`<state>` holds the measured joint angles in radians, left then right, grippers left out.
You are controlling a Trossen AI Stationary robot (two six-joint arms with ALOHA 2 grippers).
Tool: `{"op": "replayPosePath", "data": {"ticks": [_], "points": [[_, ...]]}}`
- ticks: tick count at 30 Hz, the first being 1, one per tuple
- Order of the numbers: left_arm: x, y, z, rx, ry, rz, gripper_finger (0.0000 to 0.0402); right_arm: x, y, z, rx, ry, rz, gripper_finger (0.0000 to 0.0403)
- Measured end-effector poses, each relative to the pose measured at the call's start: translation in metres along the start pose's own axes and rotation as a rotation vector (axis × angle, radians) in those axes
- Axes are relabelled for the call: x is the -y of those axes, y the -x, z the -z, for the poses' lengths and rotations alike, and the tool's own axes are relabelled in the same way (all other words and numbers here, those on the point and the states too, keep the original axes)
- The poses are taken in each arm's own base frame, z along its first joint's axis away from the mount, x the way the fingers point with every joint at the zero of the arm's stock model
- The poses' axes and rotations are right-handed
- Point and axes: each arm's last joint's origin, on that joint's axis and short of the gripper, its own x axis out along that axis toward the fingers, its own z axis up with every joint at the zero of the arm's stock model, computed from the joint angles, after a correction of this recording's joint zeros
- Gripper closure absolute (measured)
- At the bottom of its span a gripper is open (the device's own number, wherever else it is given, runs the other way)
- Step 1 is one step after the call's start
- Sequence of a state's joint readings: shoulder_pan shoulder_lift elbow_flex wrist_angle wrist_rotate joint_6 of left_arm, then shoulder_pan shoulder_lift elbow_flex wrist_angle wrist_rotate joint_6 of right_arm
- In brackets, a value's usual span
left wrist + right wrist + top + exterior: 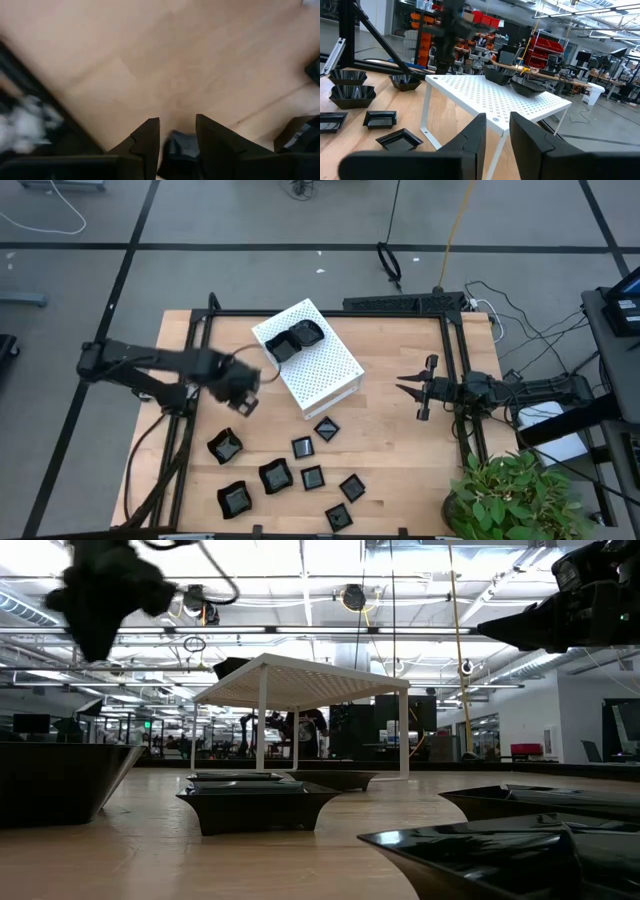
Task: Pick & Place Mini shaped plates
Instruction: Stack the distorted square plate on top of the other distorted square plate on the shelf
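Note:
The mini plate (225,446) nearest my left gripper is clear of its neighbours. I should keep moving my open left gripper down until its fingers straddle the plate's rim (213,449).
A white perforated box (322,372) stands on its legs at the table's middle, with two black mini plates (295,340) resting on its top. Several mini plates (275,476) lie on the wood along the near edge, also seen in the right wrist view (351,95). My left gripper (243,395) hangs over bare wood just left of the box, pointing down, open (177,122), with nothing between its fingertips. My right gripper (403,385) waits level at the right, facing the box (495,95), slightly open (497,117) and empty.
A potted plant (510,495) stands at the near right corner. Black frame rails (455,370) run along the table's left, far and right sides. Bare wood lies between the box and my right gripper.

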<state>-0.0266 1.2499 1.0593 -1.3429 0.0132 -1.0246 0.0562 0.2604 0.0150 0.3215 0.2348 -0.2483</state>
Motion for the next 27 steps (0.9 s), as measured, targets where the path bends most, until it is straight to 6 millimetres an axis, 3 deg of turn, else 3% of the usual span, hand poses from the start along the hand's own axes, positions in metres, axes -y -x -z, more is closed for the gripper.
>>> {"op": "replayPosePath", "data": {"ticks": [6,11,27], "points": [[-0.003,-0.046,0.037,-0.024,0.105,0.025,0.0272,0.000,0.000,0.000,0.000,0.000,0.000,0.0330],[0.001,-0.068,0.055,-0.071,0.106,0.064,0.0272,0.000,0.000,0.000,0.002,0.000,0.001,0.0330],[0.001,-0.074,0.097,-0.104,0.071,0.001,0.0272,0.000,0.000,0.000,0.002,0.000,0.000,0.0330]]}}
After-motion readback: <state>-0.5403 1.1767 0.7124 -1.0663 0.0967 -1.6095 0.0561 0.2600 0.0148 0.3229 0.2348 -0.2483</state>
